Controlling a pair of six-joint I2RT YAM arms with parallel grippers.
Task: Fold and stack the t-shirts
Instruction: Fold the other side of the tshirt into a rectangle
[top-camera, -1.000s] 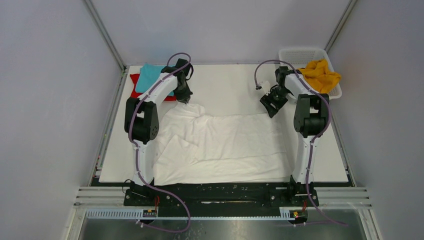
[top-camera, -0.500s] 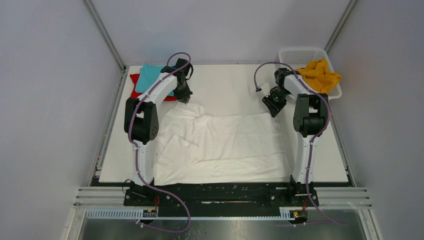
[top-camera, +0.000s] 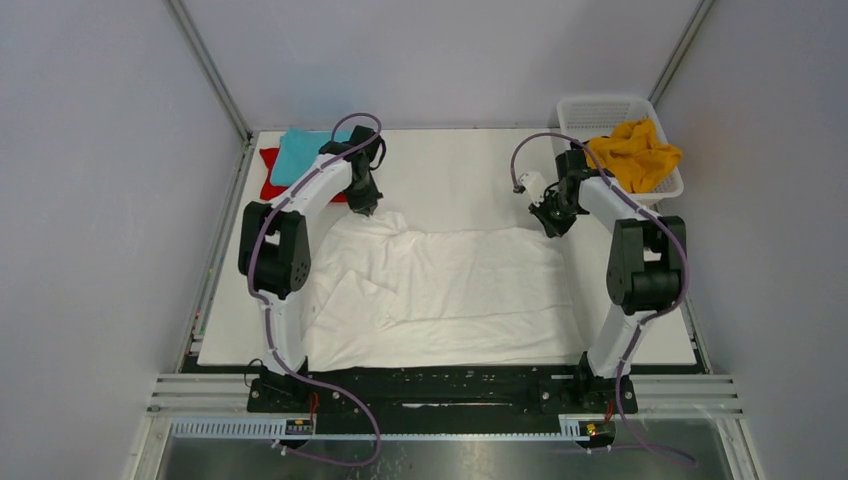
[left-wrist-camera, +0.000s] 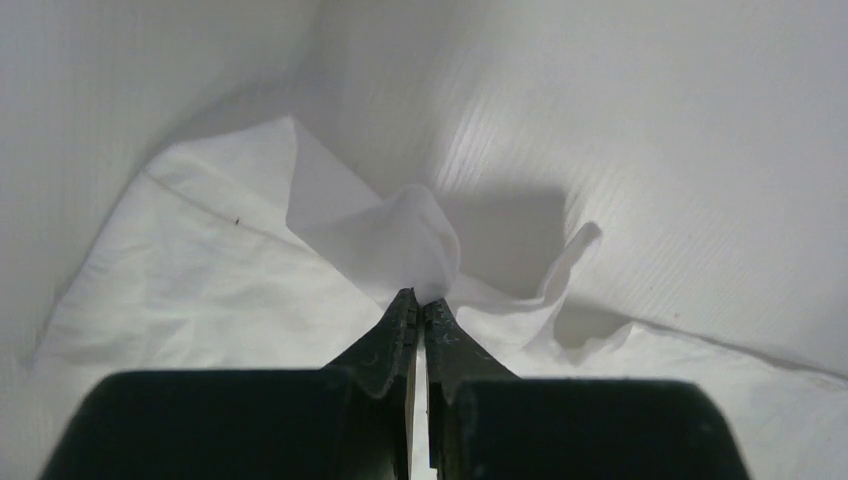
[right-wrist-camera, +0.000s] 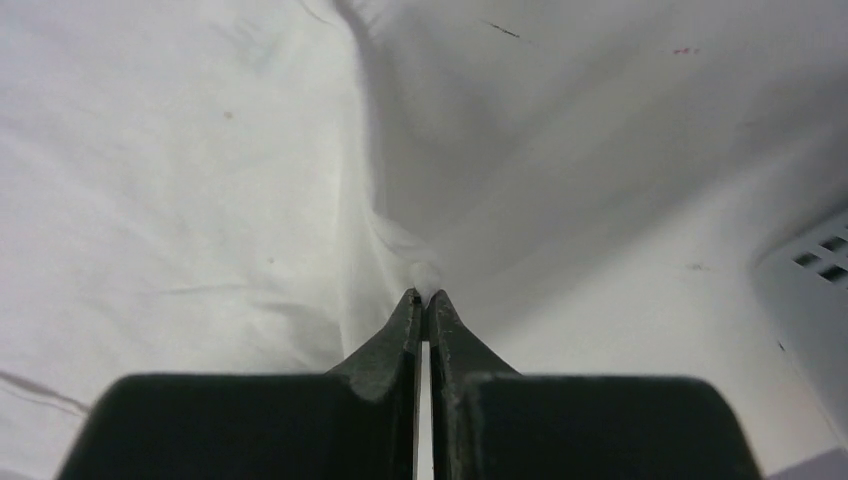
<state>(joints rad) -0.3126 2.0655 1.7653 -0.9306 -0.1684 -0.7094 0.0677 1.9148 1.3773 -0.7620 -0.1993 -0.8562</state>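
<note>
Both grippers hold the white t-shirt's far edge (top-camera: 470, 232) stretched between them, so the left gripper should go toward the t-shirt's near edge (top-camera: 440, 362) next and let go once its corner of the t-shirt lies flat.
A white t-shirt (top-camera: 450, 290) lies spread and rumpled across the middle of the table. My left gripper (top-camera: 367, 208) is shut on its far left corner, and a bunched fold (left-wrist-camera: 415, 240) rises from the tips of the left gripper (left-wrist-camera: 421, 298). My right gripper (top-camera: 553, 229) is shut on the shirt's far right corner; a small pinch of white cloth (right-wrist-camera: 425, 275) shows at the tips of the right gripper (right-wrist-camera: 423, 296). A teal t-shirt (top-camera: 300, 152) lies folded on a red t-shirt (top-camera: 269, 184) at the far left. A mustard-yellow t-shirt (top-camera: 637, 152) sits crumpled in the basket.
The white lattice basket (top-camera: 598, 112) stands at the far right corner of the table; its wall (right-wrist-camera: 810, 290) shows in the right wrist view. Grey walls close in the table (top-camera: 460, 170) on three sides.
My right gripper has closed on the white shirt's far right corner, and the right arm's elbow has swung out to the right. The left gripper has stayed shut on its corner.
</note>
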